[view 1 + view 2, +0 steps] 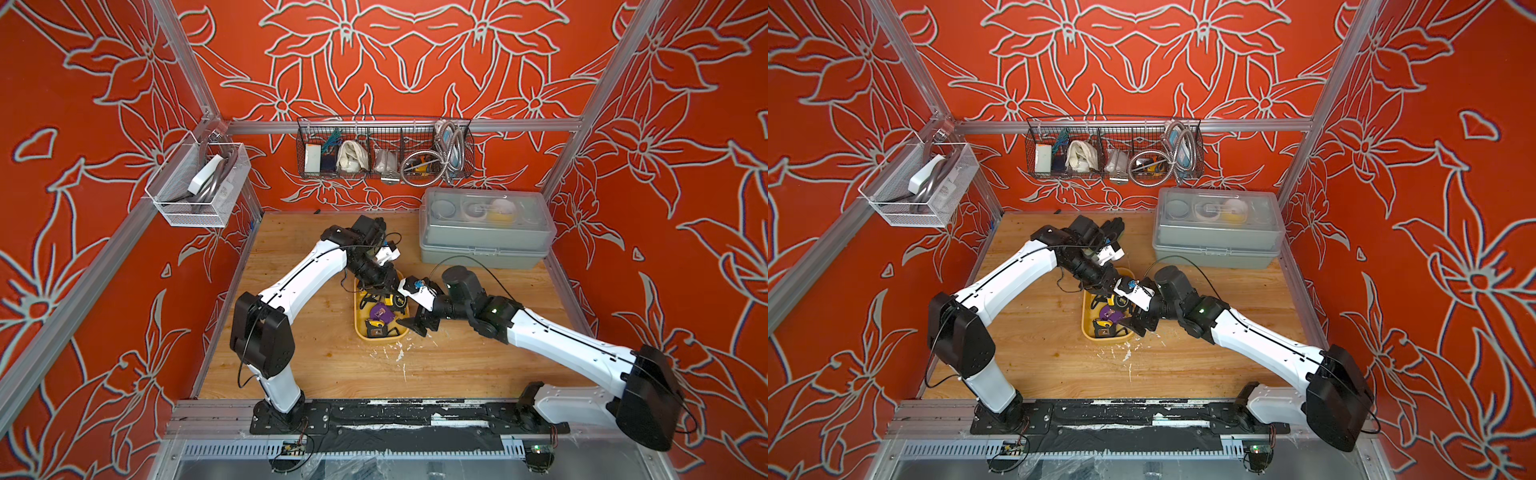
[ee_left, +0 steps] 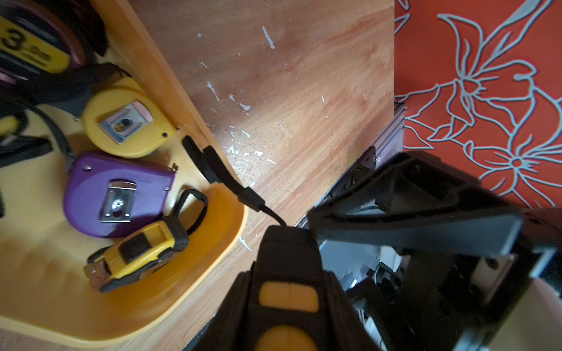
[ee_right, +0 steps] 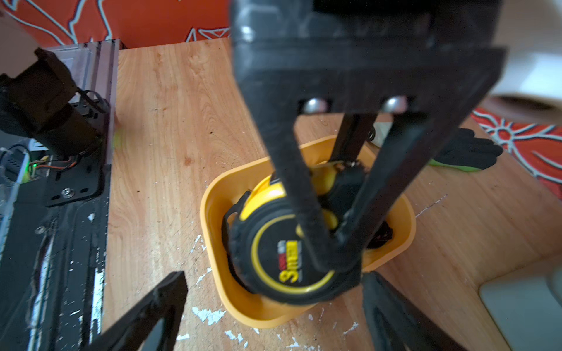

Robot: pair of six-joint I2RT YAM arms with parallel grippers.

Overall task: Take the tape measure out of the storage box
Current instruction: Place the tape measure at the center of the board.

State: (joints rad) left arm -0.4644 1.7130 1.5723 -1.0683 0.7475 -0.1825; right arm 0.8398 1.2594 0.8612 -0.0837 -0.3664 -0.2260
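Note:
My right gripper should take the black tape measure (image 3: 286, 257) from my left gripper and put it down on the clear wood (image 1: 524, 288) by the grey case, because my left gripper is holding it far from there.
The storage box (image 1: 358, 328), a shallow mustard-yellow tray (image 3: 213, 243), lies mid-table in both top views (image 1: 1086, 328). My left gripper (image 2: 289, 304) is shut on a black tape measure (image 3: 282, 261) with a yellow ring. It hangs over the box's rim, and its black strap (image 2: 213, 167) trails back inside. My right gripper (image 3: 273, 316) is open with nothing between its fingers. It is raised high beside the box's right front corner (image 1: 415, 322). Inside the box lie a purple tape measure (image 2: 115, 194), a round yellow one (image 2: 124, 121) and a small yellow-black one (image 2: 137, 252).
A grey case with a translucent lid (image 1: 486, 232) stands at the back right. A black wire basket (image 1: 384, 153) hangs on the back wall and a white mesh basket (image 1: 199, 187) on the left rail. A black glove (image 3: 468, 152) lies behind the box.

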